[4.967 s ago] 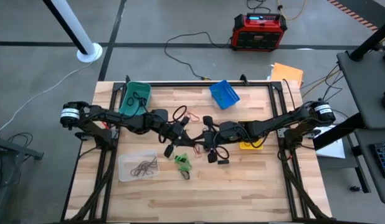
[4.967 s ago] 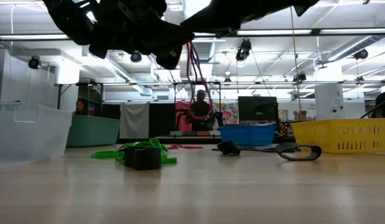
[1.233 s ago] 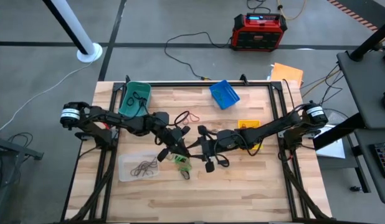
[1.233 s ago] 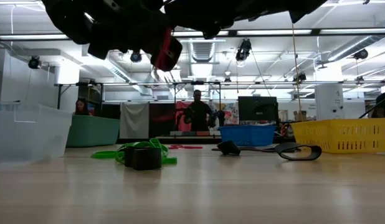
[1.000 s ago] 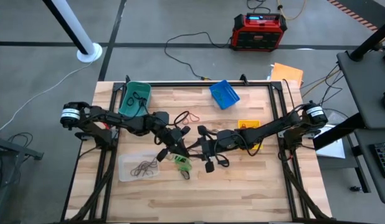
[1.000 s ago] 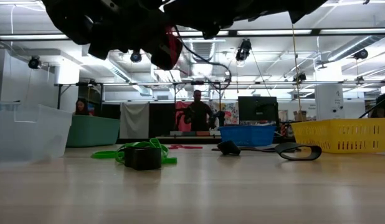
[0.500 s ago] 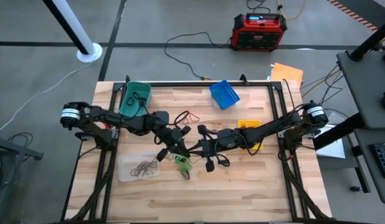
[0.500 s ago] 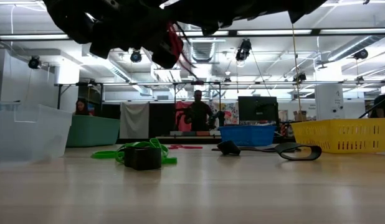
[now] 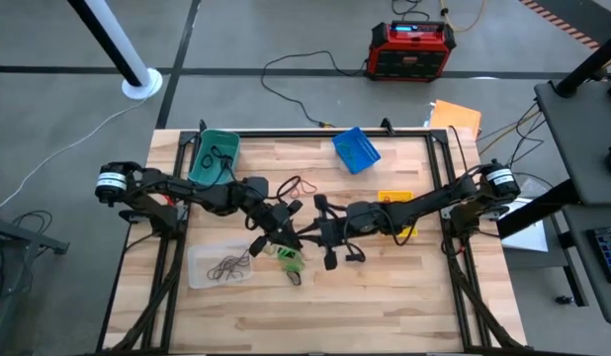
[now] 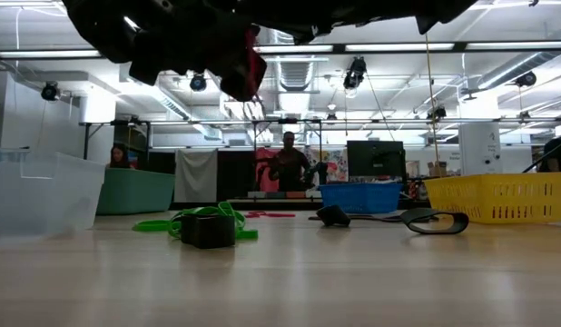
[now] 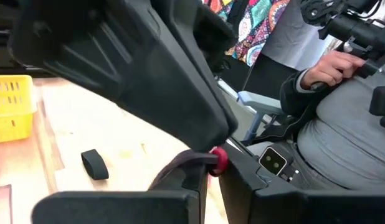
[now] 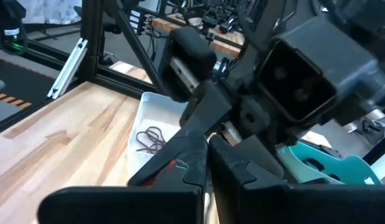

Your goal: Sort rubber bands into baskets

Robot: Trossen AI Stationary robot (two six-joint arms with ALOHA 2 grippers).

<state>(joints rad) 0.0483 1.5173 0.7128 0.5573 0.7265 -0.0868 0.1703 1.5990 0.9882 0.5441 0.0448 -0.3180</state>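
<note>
Next, I open my right gripper and grab the dark band's loop with it to get the two bands apart, because the red band wraps around the dark band at my left gripper's fingers.
Both grippers meet tip to tip above the table's middle. My left gripper alone is shut on one red rubber band, which has a dark band looped to it and shows as a red bit between the dark fingers, high over the wood; my right gripper is shut on nothing. More rubber bands lie flat on the table: a green heap around a small black block, a red-orange loop and a black one. The baskets stand around: teal, blue, yellow and clear. My left gripper pinches the red band's end at its fingertips, reaching level from the table's left; the band is clear of the table. My right gripper reaches level from the table's right, its fingers shut and empty beside the same band.
The teal basket holds dark bands and the clear one brown bands. The right arm passes over the yellow basket. Bare wood lies along the near edge. A person sits beyond the table.
Both arms have stayed above the table's middle. In the low view the red piece between the grippers has shifted a little, and a thin dark loop that arched beside it a second ago no longer shows.
</note>
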